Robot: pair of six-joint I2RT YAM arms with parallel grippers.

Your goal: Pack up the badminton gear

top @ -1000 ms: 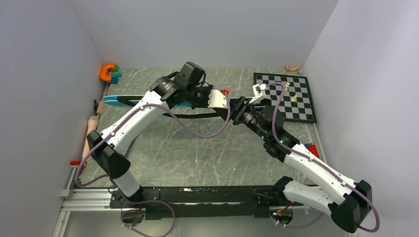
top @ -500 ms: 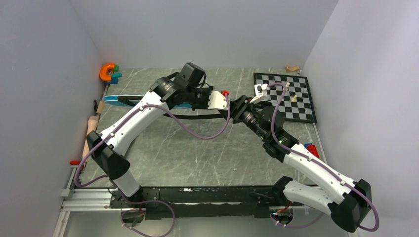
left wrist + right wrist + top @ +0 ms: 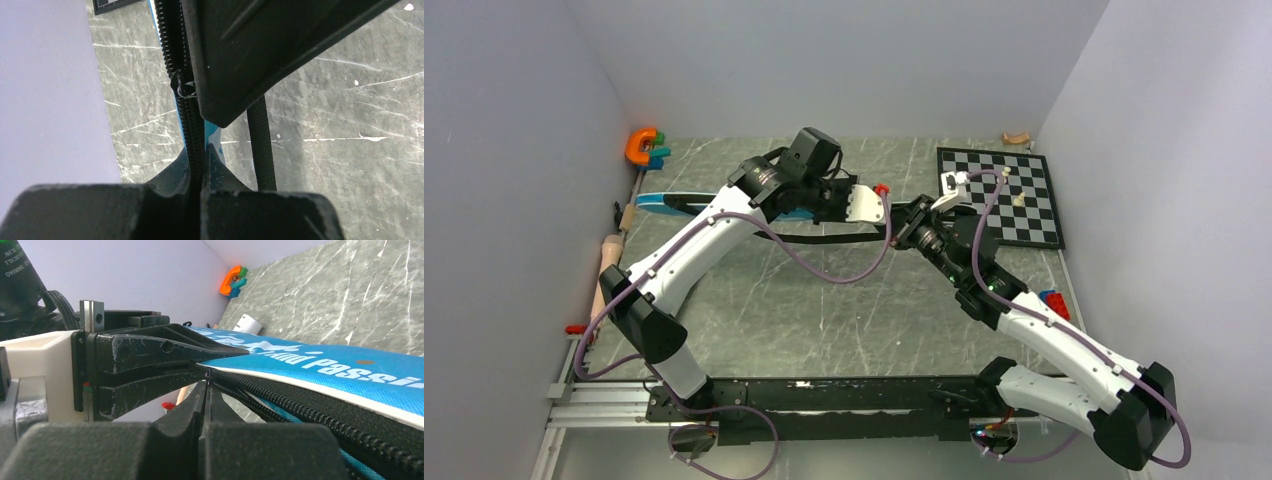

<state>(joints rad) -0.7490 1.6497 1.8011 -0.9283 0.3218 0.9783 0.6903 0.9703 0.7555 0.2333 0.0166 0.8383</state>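
Observation:
My right gripper should next pull along the zipper's open rows (image 3: 282,402) until a joined part of the zipper trails it, while my left gripper holds the zipper edge in place behind the zipper slider (image 3: 210,374).
The blue bag (image 3: 664,203) lies along the table's back left, and its black strap (image 3: 824,237) trails under my left arm. Both grippers meet partway along the bag. My left gripper (image 3: 882,214) is shut on the black zipper edge (image 3: 196,150), with the strap (image 3: 260,145) beside it. My right gripper (image 3: 206,384) faces it, shut, its tips pinched at the zipper slider (image 3: 182,89) where the two zipper rows join. White lettering shows on the bag's blue face (image 3: 325,365). A pale handle (image 3: 609,255) lies by the left wall. No shuttlecock is in view.
A chessboard (image 3: 1004,195) with a few pieces lies at the back right. The orange C-shaped toy (image 3: 640,146) sits in the back left corner. Small red and blue bricks (image 3: 1054,300) lie by the right edge, and a small red piece (image 3: 880,187) sits on my left gripper.
My right gripper has gone from open to shut at the zipper slider, edging slightly toward the left gripper. The left gripper has kept its hold on the zipper edge.

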